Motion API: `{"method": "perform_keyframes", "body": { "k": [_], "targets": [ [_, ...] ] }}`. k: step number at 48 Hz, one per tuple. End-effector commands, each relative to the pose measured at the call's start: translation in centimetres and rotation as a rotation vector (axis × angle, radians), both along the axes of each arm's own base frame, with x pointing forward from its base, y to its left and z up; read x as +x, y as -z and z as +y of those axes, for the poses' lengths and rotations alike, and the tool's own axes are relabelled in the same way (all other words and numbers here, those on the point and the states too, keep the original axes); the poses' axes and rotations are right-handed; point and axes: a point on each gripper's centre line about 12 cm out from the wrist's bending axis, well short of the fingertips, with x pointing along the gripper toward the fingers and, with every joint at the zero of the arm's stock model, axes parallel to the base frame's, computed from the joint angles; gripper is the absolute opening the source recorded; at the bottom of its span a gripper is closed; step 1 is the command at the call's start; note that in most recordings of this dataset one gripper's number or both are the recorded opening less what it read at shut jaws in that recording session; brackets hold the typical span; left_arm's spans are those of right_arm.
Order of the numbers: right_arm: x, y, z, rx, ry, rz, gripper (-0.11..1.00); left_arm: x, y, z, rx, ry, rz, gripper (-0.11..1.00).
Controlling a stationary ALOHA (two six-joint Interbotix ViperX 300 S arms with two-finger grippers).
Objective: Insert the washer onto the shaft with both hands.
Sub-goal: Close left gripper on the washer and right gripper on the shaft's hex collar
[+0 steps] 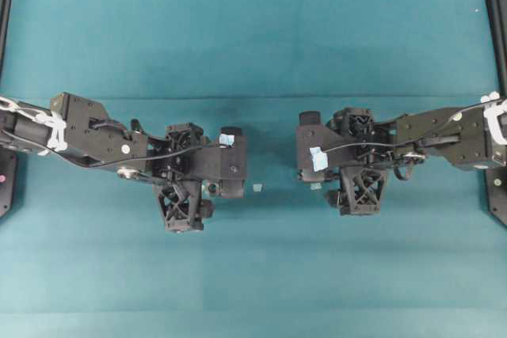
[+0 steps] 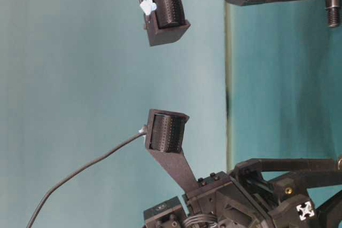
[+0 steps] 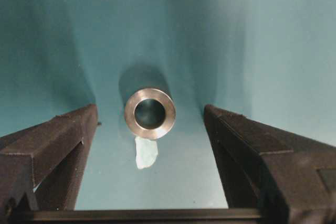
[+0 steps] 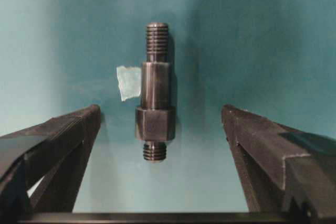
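Observation:
The dark hole (image 3: 150,114) goes wide and clear through the washer (image 3: 150,132), so the washer will slip straight over the shaft's threaded end when the robot pushes.
The washer (image 3: 149,114), a thick grey metal ring with a dark hole, lies on the teal table directly ahead of my left gripper (image 3: 151,109). The left gripper's jaws stand wide open either side of the washer without touching it. From overhead, the washer (image 1: 212,188) just shows beside the left gripper (image 1: 184,170). The shaft (image 4: 156,93), a dark stepped rod threaded at both ends, lies lengthwise between the open jaws of my right gripper (image 4: 161,111), clear of both. In the overhead view the shaft is hidden under the right gripper (image 1: 358,156).
Pale tape scraps lie on the table: one just in front of the washer (image 3: 146,153), one beside the shaft (image 4: 128,82), one between the arms (image 1: 257,187). Black frame rails (image 1: 497,116) border the table's sides. At table level, the two grippers' wrist cameras show, cabled on their brackets.

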Motion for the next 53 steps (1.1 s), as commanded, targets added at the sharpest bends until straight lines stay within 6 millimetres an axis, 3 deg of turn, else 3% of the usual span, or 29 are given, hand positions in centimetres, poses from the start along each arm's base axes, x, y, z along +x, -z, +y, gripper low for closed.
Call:
{"method": "perform_keyframes", "body": {
  "k": [1,36,53],
  "targets": [
    [-0.03,-0.09,0.06,0.003,0.005,-0.006,0.88,0.15,-0.29,-0.05,0.001,0.002,-0.012,0.86],
    [-0.02,-0.02,0.10,0.002,0.003,-0.012,0.85,0.11,-0.24,-0.05,0.001,0.002,-0.011,0.83],
    [0.15,0.00,0.10,0.003,0.004,-0.015,0.69,0.11,-0.24,-0.05,0.001,0.002,-0.011,0.71]
  ]
}}
